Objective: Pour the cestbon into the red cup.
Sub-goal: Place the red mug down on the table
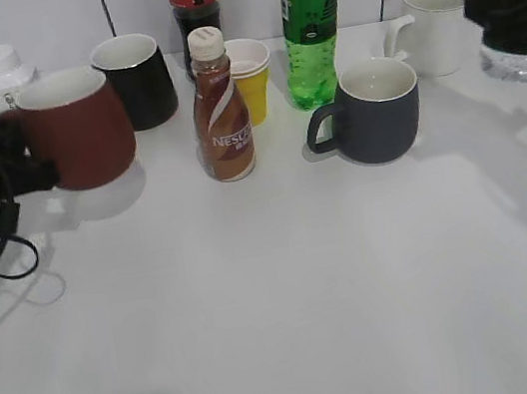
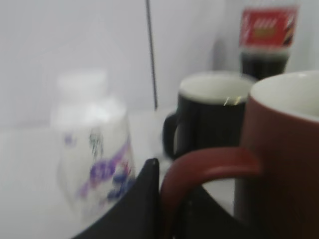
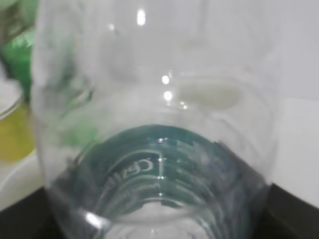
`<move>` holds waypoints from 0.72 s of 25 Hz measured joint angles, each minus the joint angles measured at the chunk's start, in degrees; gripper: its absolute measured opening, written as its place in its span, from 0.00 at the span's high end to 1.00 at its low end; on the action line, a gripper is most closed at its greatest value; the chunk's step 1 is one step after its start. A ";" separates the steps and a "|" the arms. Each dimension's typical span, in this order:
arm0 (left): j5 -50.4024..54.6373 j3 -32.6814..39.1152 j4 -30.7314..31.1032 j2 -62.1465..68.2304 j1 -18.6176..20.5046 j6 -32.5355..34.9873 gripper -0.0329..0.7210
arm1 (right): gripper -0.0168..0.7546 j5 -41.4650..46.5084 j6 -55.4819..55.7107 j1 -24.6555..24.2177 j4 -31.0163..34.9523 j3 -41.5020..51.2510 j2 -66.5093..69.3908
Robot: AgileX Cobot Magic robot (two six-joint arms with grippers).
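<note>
My left gripper should keep lowering the red cup [image 1: 83,134] until the cup's base sits flat, because the cup hangs with its opening up over the clear spot in front of the black mug [image 1: 120,195].
The red cup [image 1: 81,131], dark red with a white inside, is at the far left and tilts slightly. My left gripper [image 1: 34,170] is shut on its loop handle [image 2: 209,164], and the black fingers [image 2: 167,199] pinch the handle's lower part. The cestbon [image 1: 515,54], a clear ribbed bottle with a dark green label, is at the far right edge. My right gripper [image 1: 515,5] is shut around it and holds it above the table. In the right wrist view the cestbon [image 3: 159,149] fills the frame, with the dark fingers [image 3: 159,224] at the bottom corners.
A black mug [image 1: 136,80], a Nescafe bottle [image 1: 218,108], a yellow cup [image 1: 250,78], a green soda bottle [image 1: 312,27] and a cola bottle [image 1: 194,6] stand along the back. A navy-grey mug [image 1: 375,109] and a white mug [image 1: 437,26] are on the right. A small white bottle [image 2: 92,149] is beside the red cup.
</note>
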 joint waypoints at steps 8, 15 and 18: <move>-0.10 -5.54 -1.18 8.75 0.00 0.60 0.90 | 0.36 -13.42 -11.04 -0.40 13.70 0.91 10.17; -0.69 -8.10 -0.33 11.97 0.00 2.96 0.90 | 0.36 -17.04 -11.41 -0.40 14.22 0.96 15.43; -1.64 -8.18 -0.21 13.70 0.00 2.83 0.90 | 0.36 -18.75 -11.41 -0.40 14.22 0.96 15.45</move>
